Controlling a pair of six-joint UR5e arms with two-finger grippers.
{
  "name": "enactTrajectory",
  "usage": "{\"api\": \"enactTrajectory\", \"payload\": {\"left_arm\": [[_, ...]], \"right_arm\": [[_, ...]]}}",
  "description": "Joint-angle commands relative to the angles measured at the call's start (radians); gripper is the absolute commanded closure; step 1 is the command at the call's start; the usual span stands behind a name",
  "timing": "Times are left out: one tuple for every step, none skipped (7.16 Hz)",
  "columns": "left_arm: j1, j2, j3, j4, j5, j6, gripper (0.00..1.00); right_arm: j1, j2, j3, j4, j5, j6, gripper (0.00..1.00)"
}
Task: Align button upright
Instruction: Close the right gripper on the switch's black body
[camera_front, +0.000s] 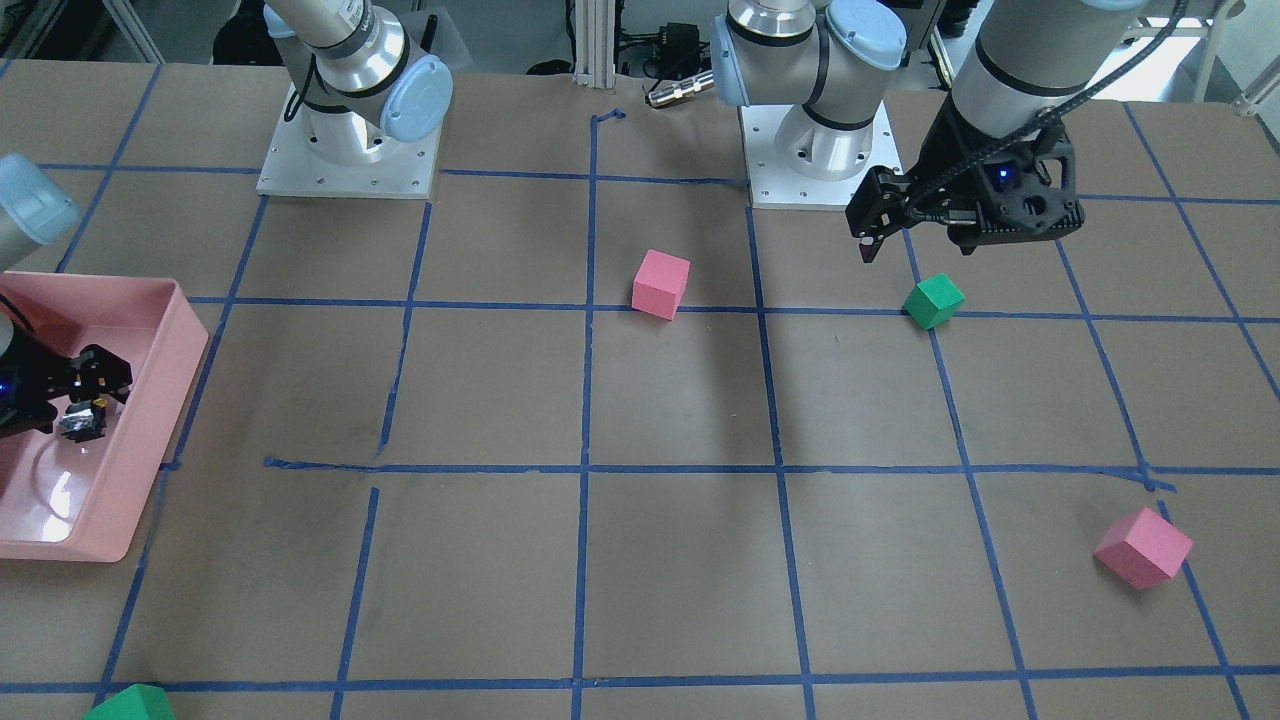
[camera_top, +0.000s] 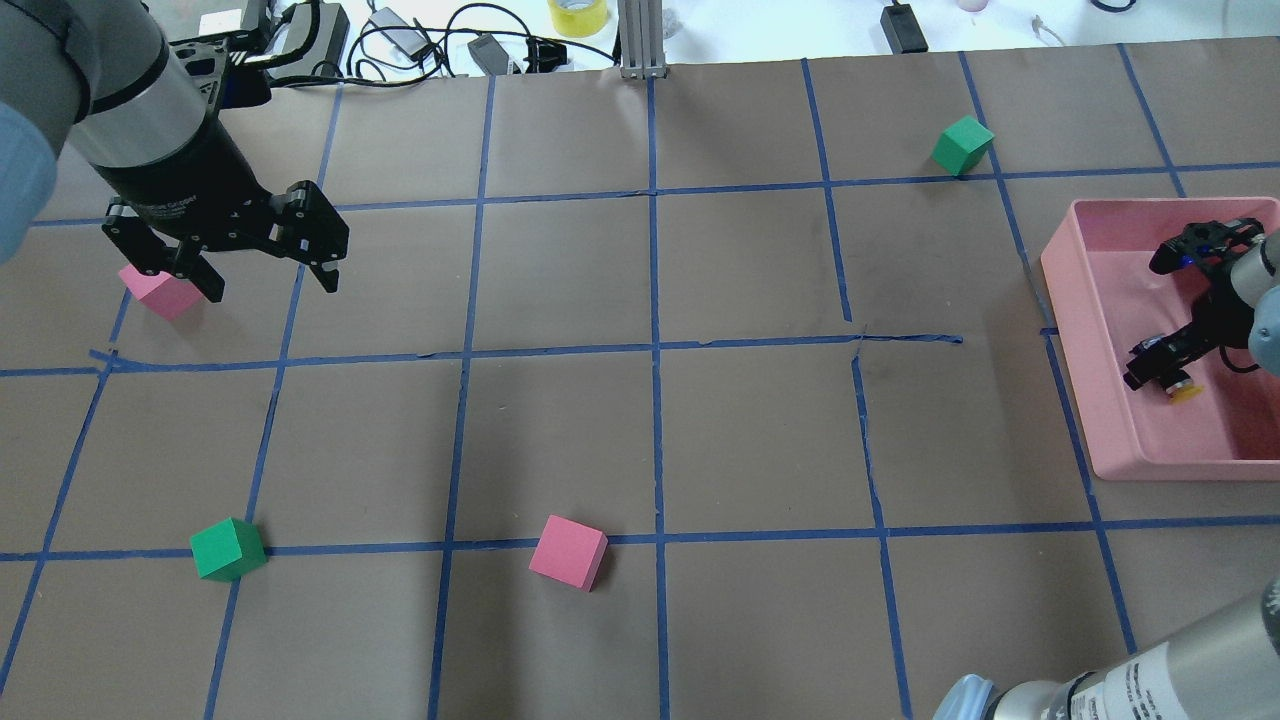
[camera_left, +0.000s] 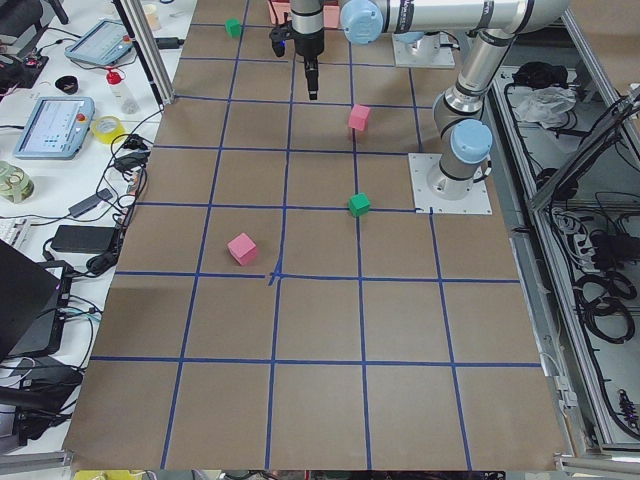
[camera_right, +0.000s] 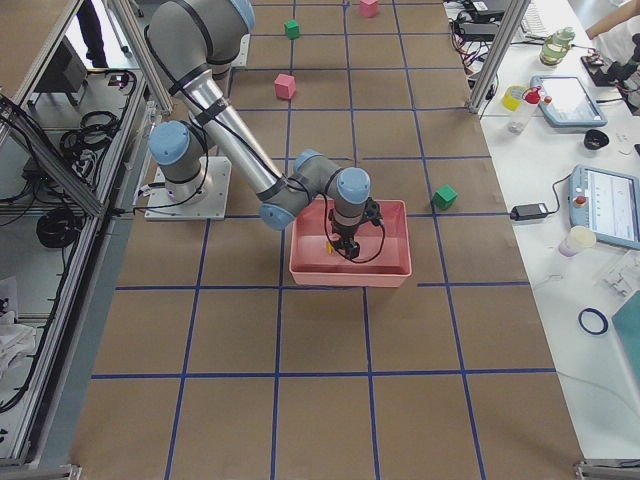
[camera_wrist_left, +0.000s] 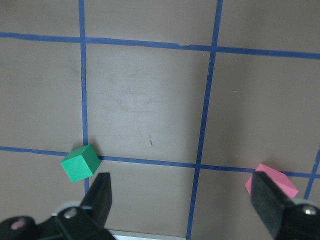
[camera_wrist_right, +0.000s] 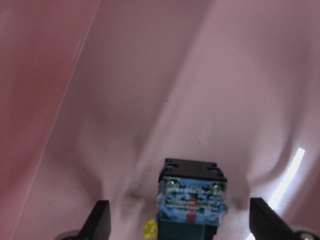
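Only a small yellow tab (camera_wrist_right: 150, 229) sticks out next to the contact block (camera_front: 84, 421). I should expect a wide yellow cap to be hidden at the other end of the button.
The button (camera_wrist_right: 192, 197) lies on the floor of the pink bin (camera_top: 1072, 300), its silvery-blue contact block facing the right wrist camera and its yellow cap (camera_top: 1187, 392) off to one side. My right gripper (camera_top: 1168, 372) is down inside the bin, open, with a finger on each side of the button and a gap to both. It also shows in the front view (camera_front: 88, 400). My left gripper (camera_top: 272, 287) is open and empty, hovering above the table by a pink cube (camera_top: 160, 295).
A green cube (camera_top: 228, 549) and a pink cube (camera_top: 568, 552) sit near the robot's side, and another green cube (camera_top: 962, 145) on the far side near the bin. Blue tape lines grid the brown table. The bin's walls (camera_front: 180, 345) surround my right gripper.
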Motion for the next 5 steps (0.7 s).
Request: {"api": "enactTrajectory", "payload": {"left_arm": [[0.000, 0.001, -0.001, 0.000, 0.001, 0.000, 0.00], [0.000, 0.001, 0.001, 0.000, 0.001, 0.000, 0.00], [0.000, 0.001, 0.001, 0.000, 0.001, 0.000, 0.00], [0.000, 0.001, -0.001, 0.000, 0.001, 0.001, 0.00], [0.000, 0.001, -0.001, 0.000, 0.001, 0.001, 0.00]], "right_arm": [[0.000, -0.002, -0.007, -0.002, 0.023, -0.008, 0.48], [0.000, -0.003, -0.009, 0.003, 0.026, -0.008, 0.74], [0.000, -0.009, -0.010, 0.012, 0.021, -0.002, 0.92], [-0.001, -0.012, -0.012, 0.012, 0.015, -0.002, 1.00], [-0.001, -0.020, -0.030, 0.018, 0.012, -0.008, 1.00]]}}
